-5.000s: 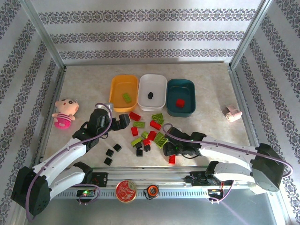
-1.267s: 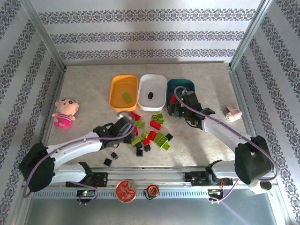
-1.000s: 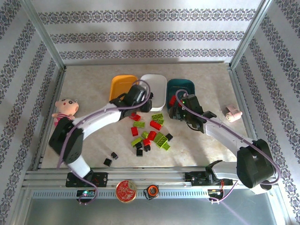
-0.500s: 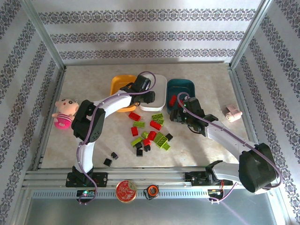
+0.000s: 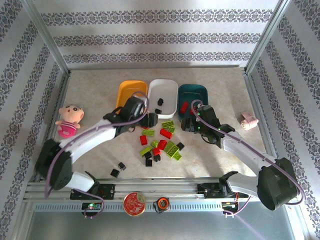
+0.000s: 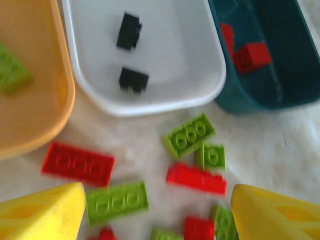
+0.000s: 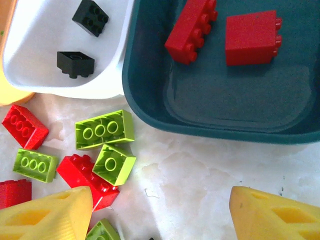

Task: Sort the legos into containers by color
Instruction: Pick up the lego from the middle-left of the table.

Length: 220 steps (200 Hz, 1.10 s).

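Note:
I can see the farther black brick at the front (image 5: pixel 122 166) lying clear of the pile, so I move my open left gripper toward that brick next and close it around the brick.
Three containers stand in a row at the back: an orange-yellow bin (image 5: pixel 129 90) with a green brick (image 6: pixel 11 74), a white bin (image 5: pixel 169 89) with two black bricks (image 6: pixel 129 31) (image 6: pixel 133 80), and a teal bin (image 5: pixel 200 92) with two red bricks (image 7: pixel 191 29) (image 7: pixel 251 38). A pile of loose red, lime green and black legos (image 5: pixel 161 141) lies in front of them. My left gripper (image 5: pixel 150 119) (image 6: pixel 157 210) hovers open and empty over the pile's back edge, just in front of the white bin. My right gripper (image 5: pixel 189 123) (image 7: pixel 161 210) is open and empty over bare table before the teal bin.
Two black bricks (image 5: pixel 119 168) lie apart, nearer the front left. A pink plush doll (image 5: pixel 67 120) sits at the left and a small pink roll (image 5: pixel 247 121) at the right. A round red tin (image 5: pixel 134 203) and a tape measure (image 5: pixel 161 204) rest on the front rail.
My left gripper pulled back from over the white bin towards the pile and opened; a second black brick now lies in that bin. My right gripper drew back slightly from the teal bin.

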Available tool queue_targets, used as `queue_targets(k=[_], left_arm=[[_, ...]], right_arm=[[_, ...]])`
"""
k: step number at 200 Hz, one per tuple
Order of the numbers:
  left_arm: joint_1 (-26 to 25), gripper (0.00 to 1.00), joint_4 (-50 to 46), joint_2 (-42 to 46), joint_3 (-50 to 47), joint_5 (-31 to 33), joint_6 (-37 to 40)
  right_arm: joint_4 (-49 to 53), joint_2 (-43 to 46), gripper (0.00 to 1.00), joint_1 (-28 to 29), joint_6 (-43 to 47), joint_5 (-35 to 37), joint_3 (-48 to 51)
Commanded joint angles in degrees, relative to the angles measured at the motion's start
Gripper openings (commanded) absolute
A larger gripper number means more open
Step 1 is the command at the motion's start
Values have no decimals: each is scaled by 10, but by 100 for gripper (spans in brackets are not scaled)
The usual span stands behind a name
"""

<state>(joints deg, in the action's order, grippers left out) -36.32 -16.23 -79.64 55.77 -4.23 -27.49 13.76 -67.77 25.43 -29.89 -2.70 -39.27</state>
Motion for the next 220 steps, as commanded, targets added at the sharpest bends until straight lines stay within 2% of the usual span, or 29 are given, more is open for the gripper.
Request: queue_targets(k=[1, 30, 71, 119, 142, 175, 220], left_arm=[[-23, 77, -61, 66, -91, 31, -49], [-61, 77, -137, 165, -175, 58, -105], [-99, 77, -244, 249, -213, 96, -155], [-157, 75, -271, 205, -243, 150, -195], [-158, 74, -259, 192, -254, 143, -202], [-165, 65, -266, 175, -258, 133, -204], [-194, 61, -264, 143, -268, 130, -225]], right_arm=[[-3, 1, 73, 8, -7, -8, 12], [-12, -6, 73, 13, -8, -8, 17], [-29, -16, 73, 15, -12, -13, 20], [-32, -14, 73, 17, -11, -13, 23], [-31, -11, 73, 16, -8, -12, 21], [-29, -10, 73, 16, -6, -9, 18], [-29, -12, 73, 13, -5, -8, 19]])
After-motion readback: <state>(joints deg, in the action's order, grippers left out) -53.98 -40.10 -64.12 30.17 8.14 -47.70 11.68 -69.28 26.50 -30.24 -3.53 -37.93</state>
